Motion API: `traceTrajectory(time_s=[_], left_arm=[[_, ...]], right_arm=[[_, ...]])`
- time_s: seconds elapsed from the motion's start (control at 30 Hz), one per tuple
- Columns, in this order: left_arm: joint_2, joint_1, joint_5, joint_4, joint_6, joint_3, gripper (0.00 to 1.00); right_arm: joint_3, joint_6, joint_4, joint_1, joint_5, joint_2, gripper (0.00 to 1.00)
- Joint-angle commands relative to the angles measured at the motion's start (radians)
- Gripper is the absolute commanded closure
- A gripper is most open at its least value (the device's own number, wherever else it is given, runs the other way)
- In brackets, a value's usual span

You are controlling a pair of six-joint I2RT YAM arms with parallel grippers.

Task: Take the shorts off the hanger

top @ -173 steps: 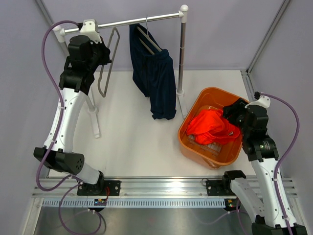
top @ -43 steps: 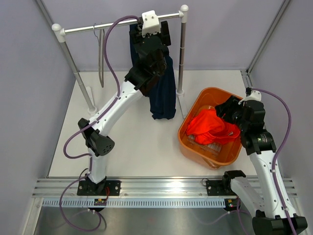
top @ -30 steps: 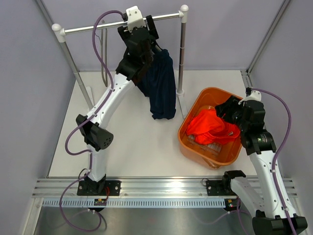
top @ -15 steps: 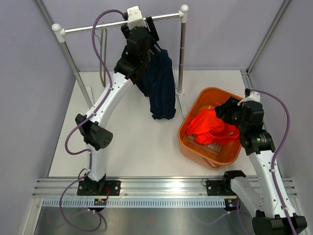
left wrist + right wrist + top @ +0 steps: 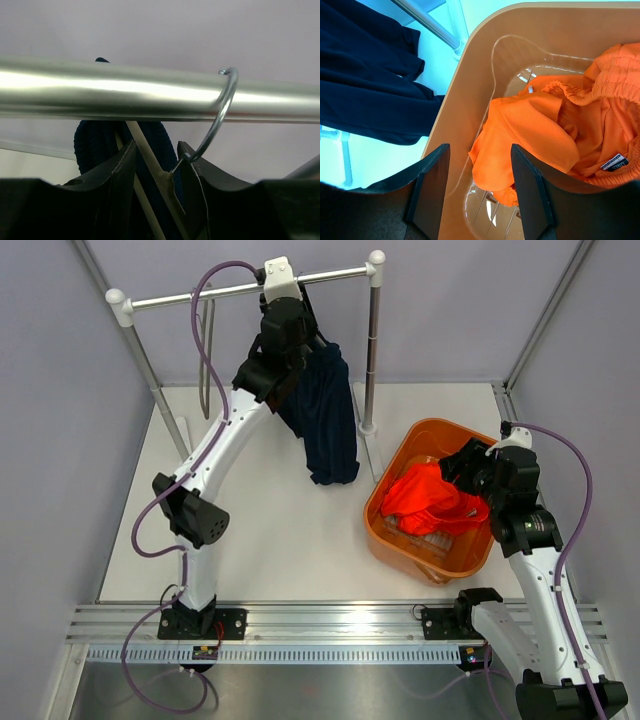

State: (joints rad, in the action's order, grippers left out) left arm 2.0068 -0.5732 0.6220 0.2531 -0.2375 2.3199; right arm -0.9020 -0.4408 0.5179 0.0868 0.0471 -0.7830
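The hanger's neck (image 5: 166, 176) lies at a slant across the ends of my left gripper's fingers. I should open them wider, centre them on the neck (image 5: 169, 181) and close them there before I lift the hanger's hook off the rail.
Navy shorts (image 5: 325, 420) hang on a pale wooden hanger (image 5: 150, 165) whose wire hook (image 5: 220, 115) is over the silver rail (image 5: 190, 297). My left gripper (image 5: 298, 340) is up at the rail. In the left wrist view its jaws (image 5: 155, 150) stand open on either side of the hanger's neck, with the navy cloth (image 5: 97, 145) behind. My right gripper (image 5: 455, 465) is open and empty above the orange basket (image 5: 420, 430). Its wrist view shows the jaws (image 5: 480, 160) over the basket wall (image 5: 470, 90).
Orange shorts (image 5: 430, 495) lie in the basket, also in the right wrist view (image 5: 545, 135). A bare grey hanger (image 5: 205, 360) hangs at the rail's left. The rack's right post (image 5: 370, 350) stands between the navy shorts and the basket.
My left arm swung from the rail's left end to the navy shorts' hanger, then settled its jaws around the hanger neck. The right gripper shifted slightly over the basket.
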Motion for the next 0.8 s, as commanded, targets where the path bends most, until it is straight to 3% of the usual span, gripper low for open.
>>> traceTrajectory(time_s=[0.0,0.33,0.57,0.77], left_arm=[[-0.072,0.004,-0.024,-0.009,-0.013,-0.005,0.58],[-0.094,0.004,-0.042,0.012,0.001,0.015,0.58],[-0.065,0.006,-0.067,0.015,0.009,0.042,0.40],[-0.037,0.006,-0.116,0.006,0.001,0.055,0.36]], right_arm=[[0.000,0.014,-0.039,-0.005,0.019,0.005,0.40],[-0.005,0.016,-0.039,-0.005,0.023,0.001,0.39],[-0.003,0.017,-0.039,-0.005,0.023,0.001,0.39],[0.002,0.017,-0.042,-0.005,0.023,-0.001,0.39]])
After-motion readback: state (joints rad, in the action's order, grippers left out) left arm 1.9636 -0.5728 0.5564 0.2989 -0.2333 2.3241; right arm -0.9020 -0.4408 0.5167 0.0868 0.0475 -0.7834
